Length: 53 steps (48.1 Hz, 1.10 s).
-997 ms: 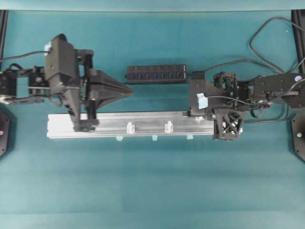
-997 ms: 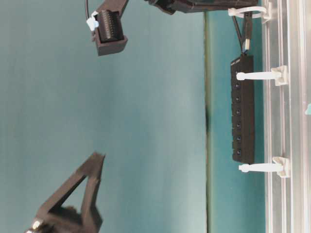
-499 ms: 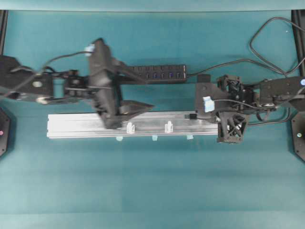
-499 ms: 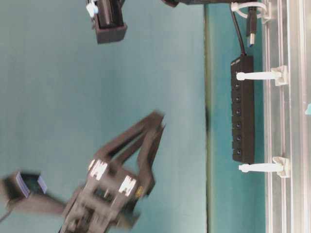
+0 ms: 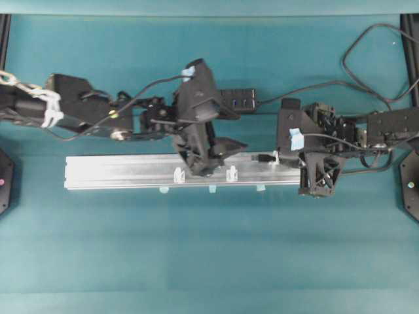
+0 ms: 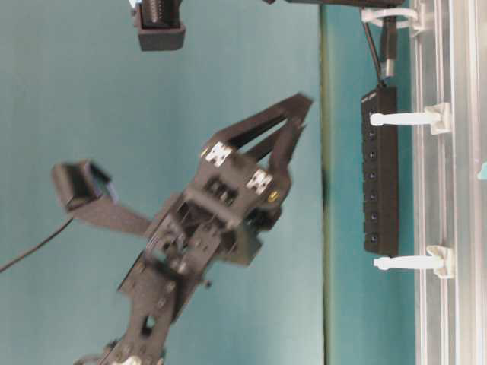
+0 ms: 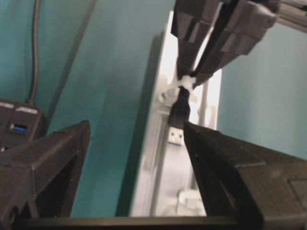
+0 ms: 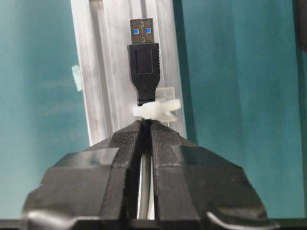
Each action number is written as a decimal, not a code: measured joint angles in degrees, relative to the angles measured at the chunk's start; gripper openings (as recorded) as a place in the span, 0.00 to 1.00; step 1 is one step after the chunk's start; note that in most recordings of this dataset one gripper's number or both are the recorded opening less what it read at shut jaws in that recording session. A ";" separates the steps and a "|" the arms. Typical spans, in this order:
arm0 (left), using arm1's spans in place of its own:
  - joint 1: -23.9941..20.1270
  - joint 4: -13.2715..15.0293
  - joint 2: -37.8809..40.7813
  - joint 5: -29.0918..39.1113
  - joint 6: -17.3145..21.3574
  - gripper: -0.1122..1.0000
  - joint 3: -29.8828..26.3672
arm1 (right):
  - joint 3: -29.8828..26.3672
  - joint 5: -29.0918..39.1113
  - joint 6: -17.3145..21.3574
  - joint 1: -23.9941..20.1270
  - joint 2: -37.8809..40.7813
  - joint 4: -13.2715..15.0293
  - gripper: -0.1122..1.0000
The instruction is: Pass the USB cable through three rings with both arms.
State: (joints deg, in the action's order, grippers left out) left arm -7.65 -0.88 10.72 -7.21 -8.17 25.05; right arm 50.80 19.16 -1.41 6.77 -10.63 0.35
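The plug's whole black body [image 5: 262, 157] sticks out clear of the ring [image 5: 276, 157], so I expect the cable to follow it through when I pull the plug.
The USB cable's black plug [image 8: 144, 62] pokes through the rightmost ring [image 8: 156, 109], blue tongue forward. My right gripper [image 8: 146, 123] is shut on the cable just behind that ring. From above, the plug [image 5: 262, 157] lies over the silver rail [image 5: 118, 171], left of the right gripper [image 5: 281, 156]. Two other rings [image 5: 179, 174] [image 5: 231, 173] stand empty further left. My left gripper [image 5: 242, 131] is open, pointing at the plug. In the left wrist view the plug [image 7: 178, 120] hangs beside the right fingertip [image 7: 192, 132], between the jaws, with the left gripper [image 7: 136, 125] wide open.
A black multi-port hub [image 5: 241, 98] lies behind the rail, partly under the left arm. The cable's slack [image 5: 366, 46] loops at the back right. Pale blue tape tabs [image 5: 213, 190] mark the rail's front edge. From table level, the hub [image 6: 379, 171] sits beside the rail [image 6: 456, 190].
The left gripper opened and swung right along the rail, now facing the plug. The right gripper stayed shut on the cable, shifting only slightly.
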 measured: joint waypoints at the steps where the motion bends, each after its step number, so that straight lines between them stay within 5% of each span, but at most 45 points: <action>1: 0.00 -0.09 0.44 0.09 0.09 0.85 -0.26 | 0.09 -0.09 0.09 0.00 -0.09 0.00 0.03; 53: 3.60 0.00 11.78 3.43 3.52 0.84 -9.58 | 0.09 -0.18 0.26 0.00 -0.09 0.00 0.03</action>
State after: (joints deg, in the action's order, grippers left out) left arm -4.04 -0.88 22.50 -3.78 -4.66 15.47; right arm 50.89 18.98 -1.14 6.77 -10.72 0.35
